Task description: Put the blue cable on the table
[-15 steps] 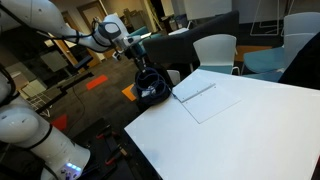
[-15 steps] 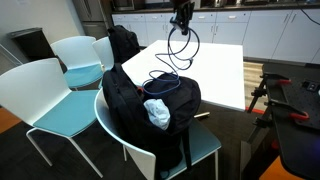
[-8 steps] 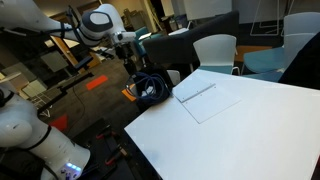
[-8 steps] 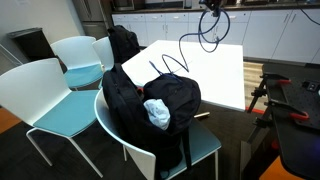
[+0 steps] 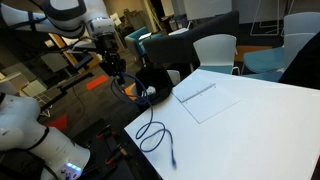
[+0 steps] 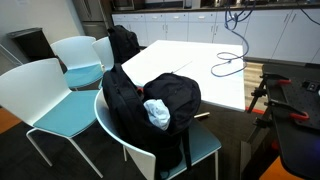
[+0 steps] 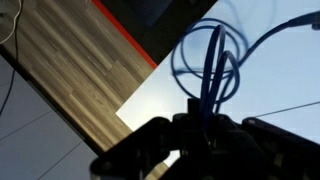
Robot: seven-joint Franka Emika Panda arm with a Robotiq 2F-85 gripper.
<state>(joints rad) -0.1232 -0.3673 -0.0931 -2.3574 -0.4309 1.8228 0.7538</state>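
Observation:
The blue cable's upper loop is in my gripper, high up near the table's corner (image 7: pixel 120 112), so I should move farther in over the white table (image 5: pixel 166 112) and bring the upper loop down before I open my gripper.
The blue cable (image 5: pixel 150 133) hangs from my gripper (image 5: pixel 117 70), and its lower loops and trailing end lie on the white table (image 5: pixel 250 130) near the front corner. In an exterior view the cable (image 6: pixel 229 64) drops from the top edge onto the table (image 6: pixel 190 60) near its edge; the gripper is out of frame there. In the wrist view the cable's loops (image 7: pixel 205 60) hang below my gripper (image 7: pixel 205 120), which is shut on the strands above the table corner (image 7: pixel 270 90).
A black bag (image 6: pixel 150 100) sits on a light-blue chair beside the table; it also shows in an exterior view (image 5: pixel 152 85). A pale rectangular sheet (image 5: pixel 207 98) lies on the table. More chairs (image 6: pixel 75 55) and a second black bag (image 6: pixel 123 43) stand around.
My gripper has carried the cable away from above the black bag to the table's corner. The cable's lower end now rests on the table.

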